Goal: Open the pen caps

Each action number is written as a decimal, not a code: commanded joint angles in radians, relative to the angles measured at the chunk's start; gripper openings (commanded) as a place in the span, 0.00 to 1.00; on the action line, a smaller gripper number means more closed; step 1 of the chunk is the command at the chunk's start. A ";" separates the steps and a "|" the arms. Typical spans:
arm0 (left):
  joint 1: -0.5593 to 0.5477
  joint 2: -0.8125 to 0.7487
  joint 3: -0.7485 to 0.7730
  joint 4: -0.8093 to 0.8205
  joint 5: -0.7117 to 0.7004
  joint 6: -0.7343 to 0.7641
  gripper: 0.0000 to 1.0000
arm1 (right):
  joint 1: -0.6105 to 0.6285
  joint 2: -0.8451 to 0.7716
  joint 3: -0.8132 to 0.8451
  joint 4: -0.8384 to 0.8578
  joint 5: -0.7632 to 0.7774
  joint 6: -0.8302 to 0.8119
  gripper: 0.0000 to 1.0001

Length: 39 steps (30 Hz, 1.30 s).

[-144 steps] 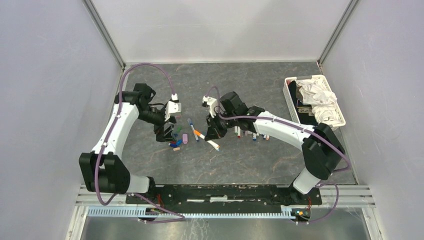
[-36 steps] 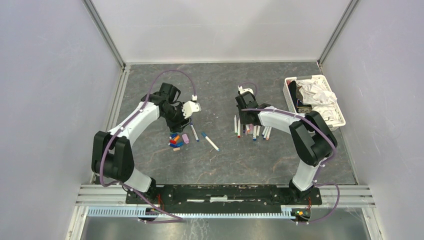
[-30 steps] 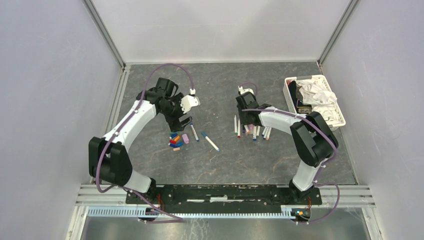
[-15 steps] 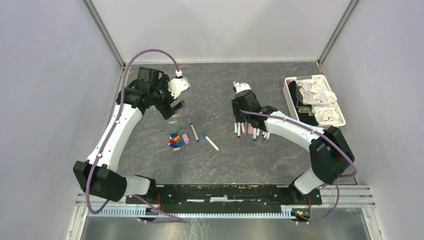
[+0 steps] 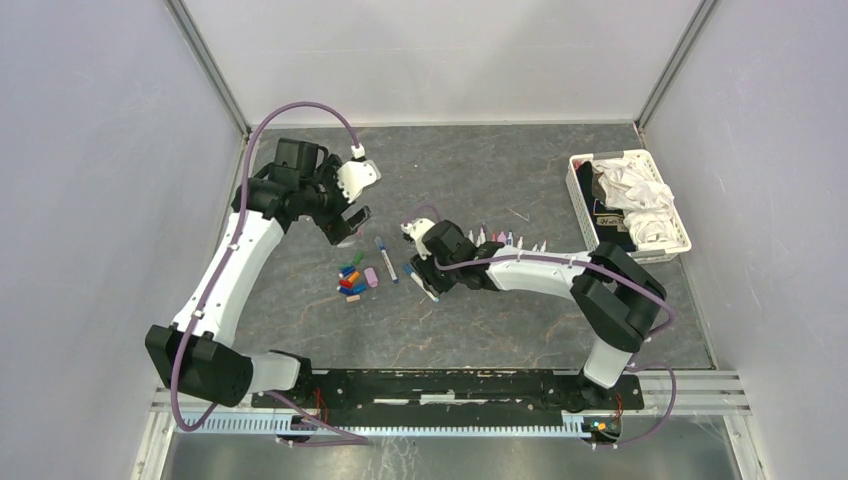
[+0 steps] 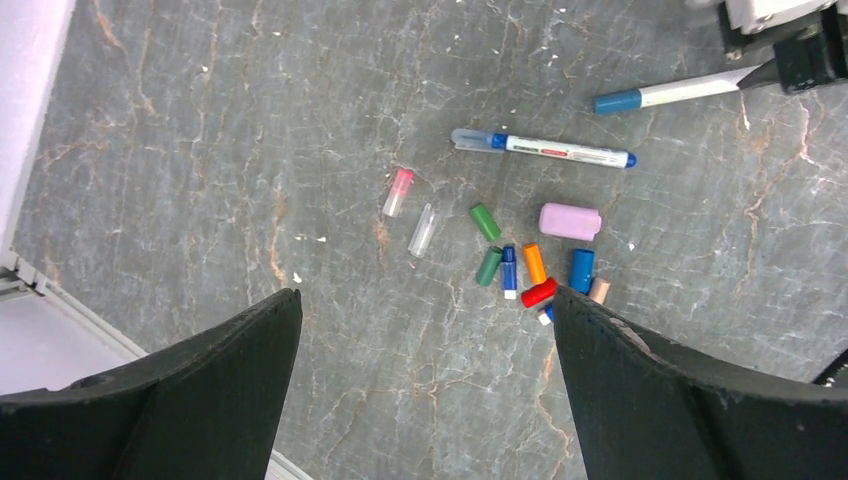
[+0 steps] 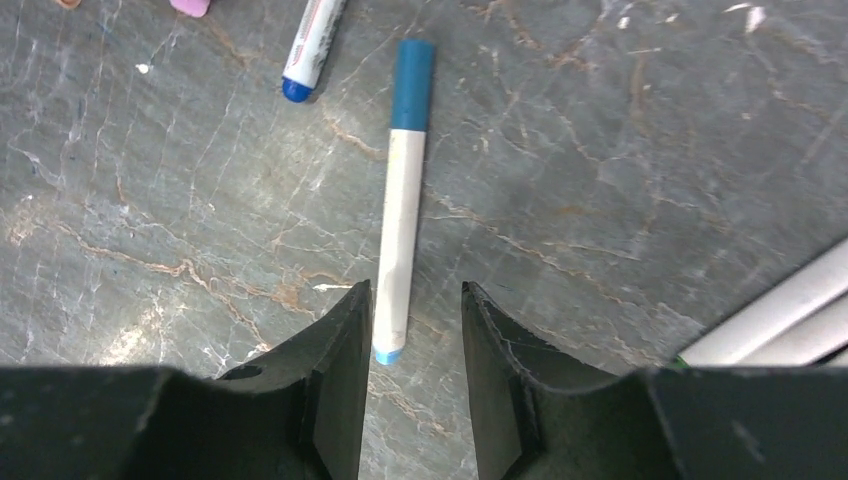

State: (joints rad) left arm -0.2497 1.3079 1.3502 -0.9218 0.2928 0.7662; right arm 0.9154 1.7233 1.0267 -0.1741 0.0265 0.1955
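Observation:
The blue cap (image 6: 617,102) is separated from the white pen by a straight seam (image 6: 641,97), so the cap will come off in one piece when I pull with my left gripper.
Several short pen caps (image 6: 534,263) in blue, red, orange, green and purple lie in a loose pile on the grey table; they also show in the top view (image 5: 353,281). A clear cap with a pink end (image 6: 398,191) lies apart, behind the pile. My left gripper (image 6: 427,300) is wide open and empty, high above the table beside the pile (image 5: 345,225). My right gripper (image 7: 415,288) is open with a narrow gap, its jaws straddling the rear end of a white pen (image 7: 400,210) with a blue cap (image 7: 412,70). That pen lies flat on the table.
A second pen with blue ends (image 6: 545,148) lies between the pile and my right gripper (image 5: 428,283). A row of white pens (image 5: 500,238) lies behind the right arm. A white basket of cloth (image 5: 580,190) stands at the back right.
My right gripper has moved left and nearer, from the row of pens to the blue-capped pen. The left gripper has moved up behind the cap pile.

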 commanded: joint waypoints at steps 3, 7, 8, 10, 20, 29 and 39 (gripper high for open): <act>0.004 -0.022 -0.023 -0.041 0.058 0.018 1.00 | 0.015 0.028 -0.008 0.086 -0.066 -0.027 0.45; 0.005 -0.023 -0.041 -0.041 0.070 0.031 1.00 | 0.020 0.050 -0.021 0.093 -0.069 -0.024 0.46; 0.005 -0.022 -0.045 -0.041 0.071 0.033 1.00 | 0.022 0.055 -0.026 0.094 -0.067 -0.024 0.46; 0.005 -0.018 -0.055 -0.043 0.069 0.043 1.00 | 0.022 0.065 -0.035 0.097 -0.048 -0.022 0.43; 0.007 -0.053 -0.184 -0.095 0.178 0.216 1.00 | 0.014 0.032 -0.020 0.050 -0.040 -0.044 0.00; 0.006 -0.093 -0.253 -0.212 0.335 0.506 1.00 | -0.104 -0.077 0.071 -0.034 -0.599 -0.077 0.00; -0.004 -0.052 -0.227 -0.288 0.513 0.648 0.89 | -0.111 -0.036 0.166 -0.102 -0.930 -0.085 0.00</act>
State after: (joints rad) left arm -0.2485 1.2457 1.0985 -1.1748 0.6933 1.3121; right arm 0.7998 1.6840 1.1469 -0.2600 -0.7269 0.1173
